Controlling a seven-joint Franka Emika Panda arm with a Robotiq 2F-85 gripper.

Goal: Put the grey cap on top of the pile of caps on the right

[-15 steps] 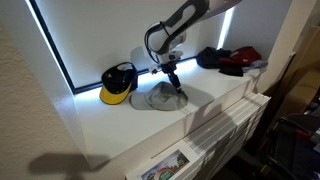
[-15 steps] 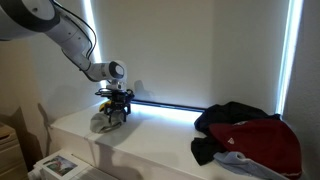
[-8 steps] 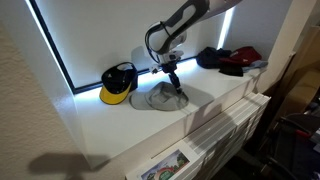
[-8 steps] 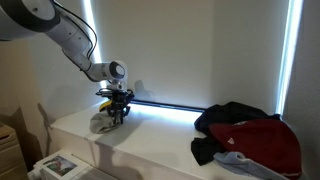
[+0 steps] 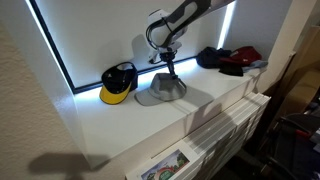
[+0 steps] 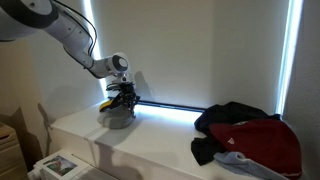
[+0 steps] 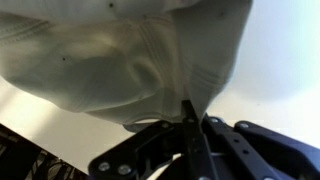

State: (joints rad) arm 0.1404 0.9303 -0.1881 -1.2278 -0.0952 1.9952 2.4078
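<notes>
My gripper is pinching the grey cap's top fold (image 5: 172, 81), and the ledge is clear toward the pile (image 6: 242, 132). I should continue to carry the cap until it hangs over the pile.
The grey cap (image 5: 160, 88) still rests on the white ledge, its crown pulled up and pinched at its top by my gripper (image 5: 167, 66). In an exterior view the gripper (image 6: 122, 97) holds the top of the cap just above the ledge. The wrist view fills with the pale grey fabric (image 7: 110, 55), and my gripper (image 7: 192, 118) is shut on a fold of it. The pile of caps (image 5: 228, 60), black and red, lies at the far right; it shows larger in an exterior view (image 6: 245, 138), well apart from the gripper.
A black cap with a yellow brim (image 5: 118, 82) lies just beside the grey cap, against the lit window strip (image 5: 60, 55). The white ledge (image 5: 190, 110) ends in a plain front edge. A printed sheet (image 5: 160, 167) lies at the near end.
The jaws have shut on the grey cap, and the gripper has risen, lifting the fabric into a peak. The other caps have not moved.
</notes>
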